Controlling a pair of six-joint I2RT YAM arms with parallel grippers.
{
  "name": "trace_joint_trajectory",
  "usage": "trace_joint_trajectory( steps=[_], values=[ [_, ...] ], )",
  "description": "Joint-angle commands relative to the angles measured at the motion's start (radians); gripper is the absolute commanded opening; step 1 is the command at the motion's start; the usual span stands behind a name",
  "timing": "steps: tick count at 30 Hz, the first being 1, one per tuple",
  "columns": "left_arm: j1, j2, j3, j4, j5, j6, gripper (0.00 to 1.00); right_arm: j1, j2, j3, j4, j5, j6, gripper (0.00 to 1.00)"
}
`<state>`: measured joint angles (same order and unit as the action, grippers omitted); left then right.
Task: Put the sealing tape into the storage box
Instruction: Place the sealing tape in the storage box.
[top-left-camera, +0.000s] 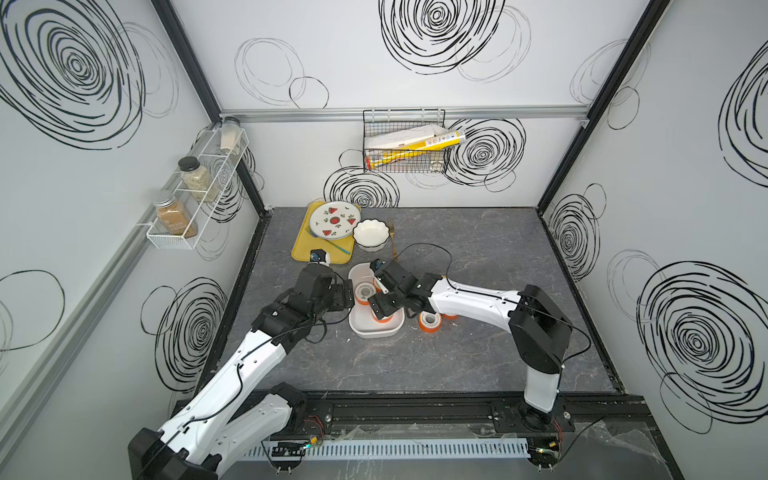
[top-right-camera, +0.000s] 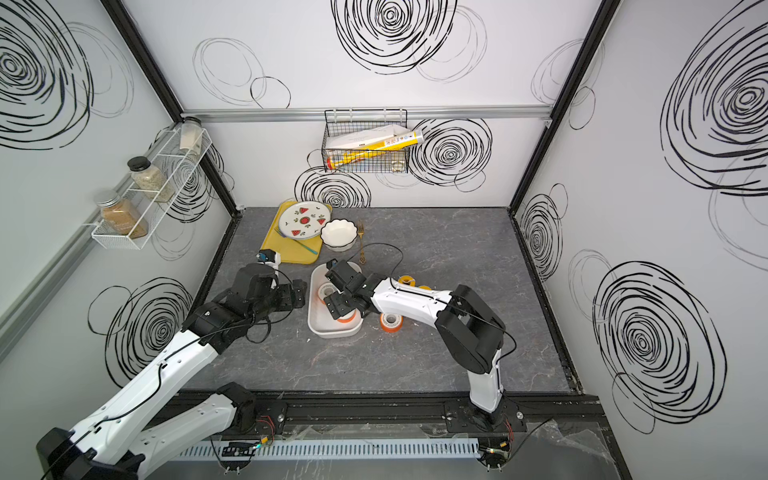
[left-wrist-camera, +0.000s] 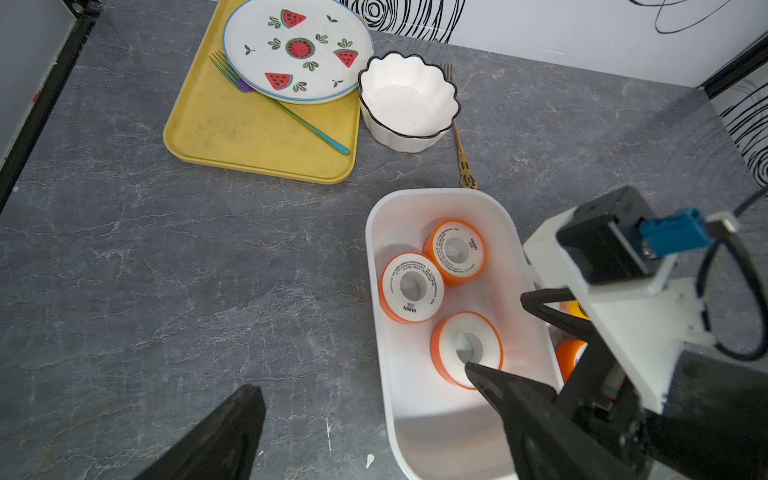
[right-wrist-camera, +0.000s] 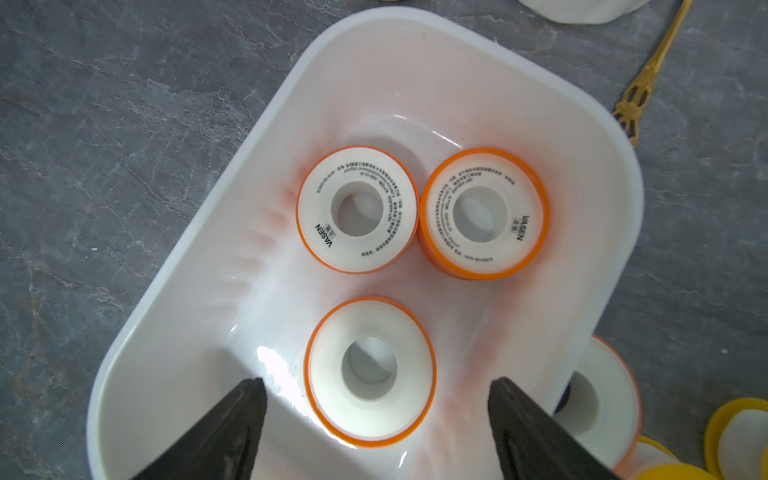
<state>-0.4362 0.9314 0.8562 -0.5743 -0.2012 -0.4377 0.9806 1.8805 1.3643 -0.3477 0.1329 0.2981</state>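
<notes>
A gap (right-wrist-camera: 406, 281) separates the nearest spool from the far spools, so the robot's right gripper should pull back out and its left gripper should push the nearest spool closer (right-wrist-camera: 370, 369).
The white storage box (right-wrist-camera: 615, 174) stands mid-table, seen in both top views (top-left-camera: 376, 330) (top-right-camera: 332, 330). Three orange-flanged spools of sealing tape lie flat inside it (right-wrist-camera: 357, 210) (right-wrist-camera: 484, 214) (right-wrist-camera: 370, 372). My right gripper (right-wrist-camera: 376, 386) hovers over the box, open, its fingers either side of the nearest spool with a gap on each side. My left gripper (left-wrist-camera: 358, 378) is open and empty beside the box's left wall, one finger over the box. More sealing tape lies on the table right of the box: an orange spool (top-left-camera: 430, 322) (right-wrist-camera: 590, 403) and yellow ones (top-right-camera: 406, 281) (right-wrist-camera: 735, 432).
Behind the box are a yellow tray (left-wrist-camera: 232, 137) with a watermelon plate (left-wrist-camera: 297, 50) and a teal fork (left-wrist-camera: 291, 112), a fluted white bowl (left-wrist-camera: 407, 99) and a gold fork (left-wrist-camera: 461, 153). A wire basket (top-left-camera: 403, 141) hangs on the back wall, a spice rack (top-left-camera: 195, 187) on the left wall.
</notes>
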Motion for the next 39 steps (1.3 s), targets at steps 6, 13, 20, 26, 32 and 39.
trace_joint_trajectory(
  steps=[6, 13, 20, 26, 32, 39],
  values=[
    [0.005, 0.001, -0.008, 0.028, 0.025, -0.001, 0.89, 0.007, -0.211, -0.103, 0.065, 0.157, -0.006, 0.86],
    [0.000, 0.035, -0.011, 0.039, 0.077, 0.014, 0.73, -0.016, -0.472, -0.423, 0.291, 0.335, 0.021, 0.82],
    [-0.078, 0.094, 0.000, 0.044, 0.158, 0.024, 0.61, -0.122, -0.753, -0.779, 0.434, 0.418, 0.101, 0.83],
    [-0.127, 0.178, 0.020, 0.012, 0.164, 0.000, 0.50, -0.174, -0.908, -0.984, 0.504, 0.483, 0.154, 0.83],
    [-0.130, 0.252, 0.026, -0.014, 0.174, -0.057, 0.46, -0.180, -0.995, -1.051, 0.534, 0.542, 0.184, 0.84],
    [-0.170, 0.343, -0.003, -0.001, 0.195, -0.127, 0.44, -0.181, -1.019, -1.069, 0.538, 0.549, 0.209, 0.85]
  ],
)
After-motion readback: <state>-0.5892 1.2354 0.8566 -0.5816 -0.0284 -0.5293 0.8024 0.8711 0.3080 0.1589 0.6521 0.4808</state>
